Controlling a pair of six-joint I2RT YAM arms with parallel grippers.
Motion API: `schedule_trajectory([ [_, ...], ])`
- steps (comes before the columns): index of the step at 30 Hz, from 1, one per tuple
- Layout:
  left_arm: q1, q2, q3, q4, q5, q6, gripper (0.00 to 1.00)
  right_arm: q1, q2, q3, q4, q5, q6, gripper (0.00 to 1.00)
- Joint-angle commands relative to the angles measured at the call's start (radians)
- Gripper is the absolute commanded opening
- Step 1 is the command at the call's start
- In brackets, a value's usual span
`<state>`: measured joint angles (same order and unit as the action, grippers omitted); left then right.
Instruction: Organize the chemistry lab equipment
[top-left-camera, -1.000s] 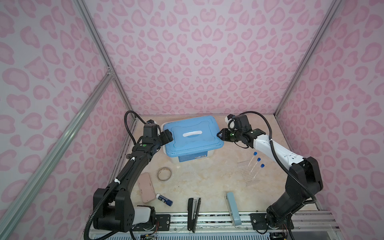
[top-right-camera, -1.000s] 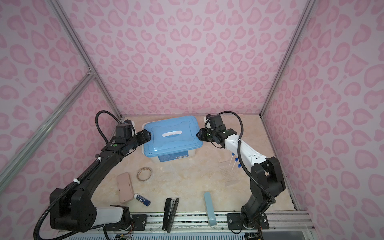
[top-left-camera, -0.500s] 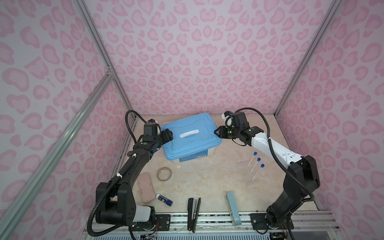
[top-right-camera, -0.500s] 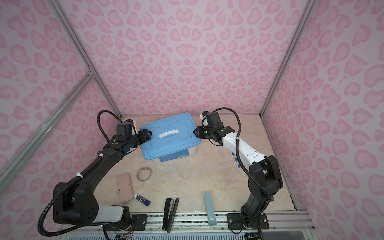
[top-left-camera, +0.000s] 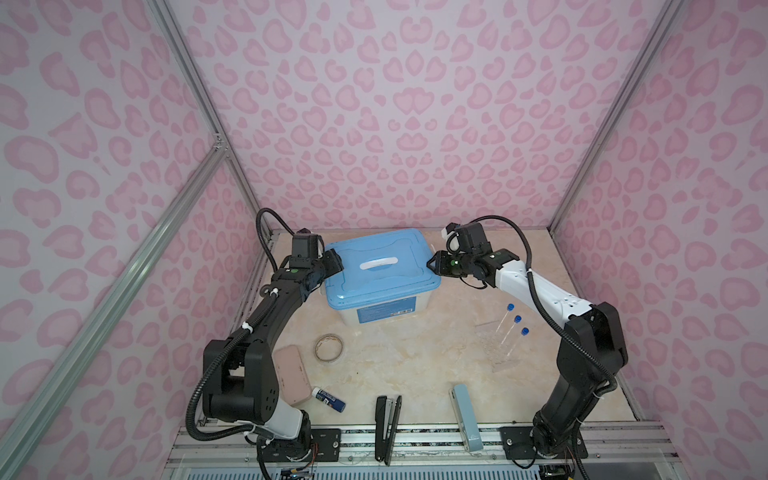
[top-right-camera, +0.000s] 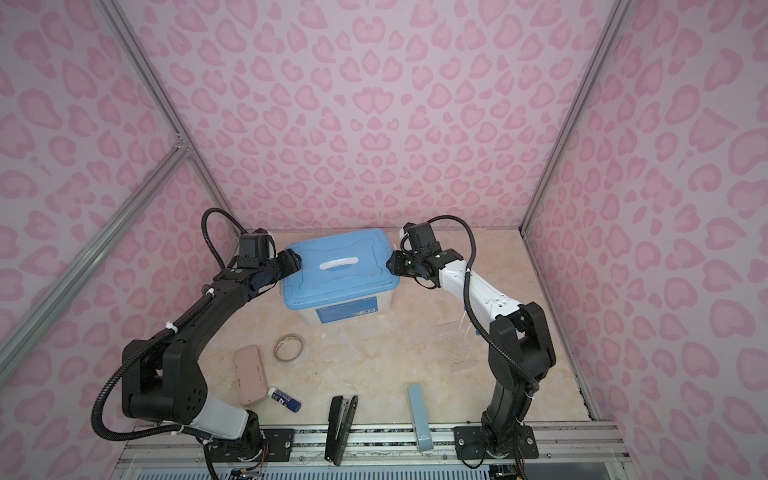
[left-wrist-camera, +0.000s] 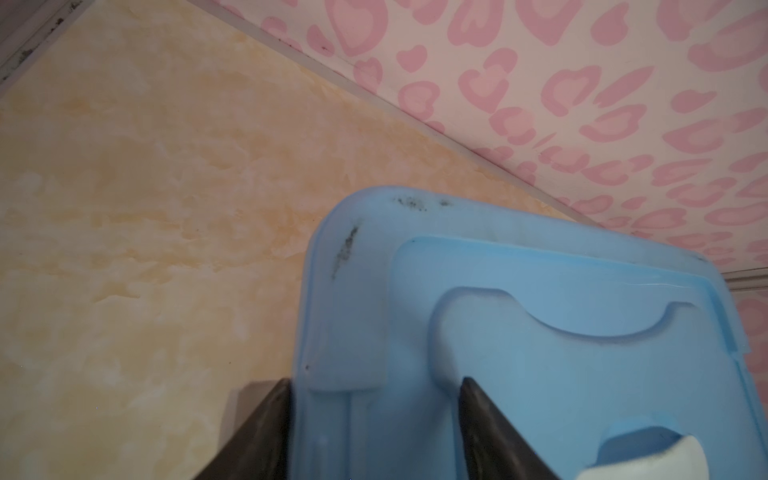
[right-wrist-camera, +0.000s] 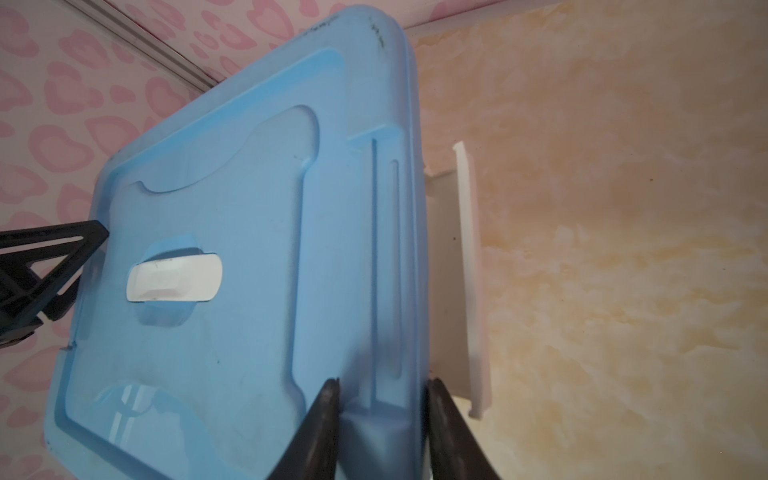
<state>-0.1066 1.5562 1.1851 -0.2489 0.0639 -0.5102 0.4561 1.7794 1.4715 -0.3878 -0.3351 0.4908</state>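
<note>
The storage box (top-left-camera: 388, 310) stands crooked to the back wall, so my right gripper should pull it straight by the blue lid's rim (top-left-camera: 428, 251) before shutting the white latch.
A blue lid (top-left-camera: 380, 282) with a white handle (top-left-camera: 379, 263) sits askew over a clear storage box (top-left-camera: 386, 313) at the back of the table. My right gripper (top-left-camera: 432, 262) (right-wrist-camera: 382, 384) is shut on the lid's (right-wrist-camera: 249, 166) right end rim. My left gripper (top-left-camera: 334, 262) (left-wrist-camera: 376, 382) straddles the left end of the lid (left-wrist-camera: 582, 374), its jaws wider apart than the right's. Three blue-capped tubes (top-left-camera: 515, 320) stand in a clear rack (top-left-camera: 496, 345) at the right, apart from both grippers. The small dishes, beaker, droppers and rod are hidden.
A tape roll (top-left-camera: 328, 348), a pink case (top-left-camera: 291, 380) and a blue glue stick (top-left-camera: 328, 399) lie front left. A black stapler (top-left-camera: 387, 428) and a pale-blue stapler (top-left-camera: 465, 415) lie at the front edge. The box's white latch (right-wrist-camera: 467, 270) hangs open beside the lid.
The right gripper has carried its end of the lid a little to the left and back. The left gripper's jaws have narrowed around the other end.
</note>
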Motion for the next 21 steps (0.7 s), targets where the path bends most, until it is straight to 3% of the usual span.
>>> schedule_trajectory([
  [1,0.0,0.034,0.033,-0.013,-0.001,0.019,0.62,0.001,0.031,0.006,-0.034,0.016,-0.013,0.35],
  [7,-0.001,0.026,-0.014,0.009,0.021,0.013,0.6,0.009,0.069,0.086,-0.116,0.035,-0.059,0.38],
  [21,-0.103,0.002,-0.076,0.006,0.184,0.008,0.57,0.053,-0.172,-0.176,-0.137,0.121,-0.009,0.4],
])
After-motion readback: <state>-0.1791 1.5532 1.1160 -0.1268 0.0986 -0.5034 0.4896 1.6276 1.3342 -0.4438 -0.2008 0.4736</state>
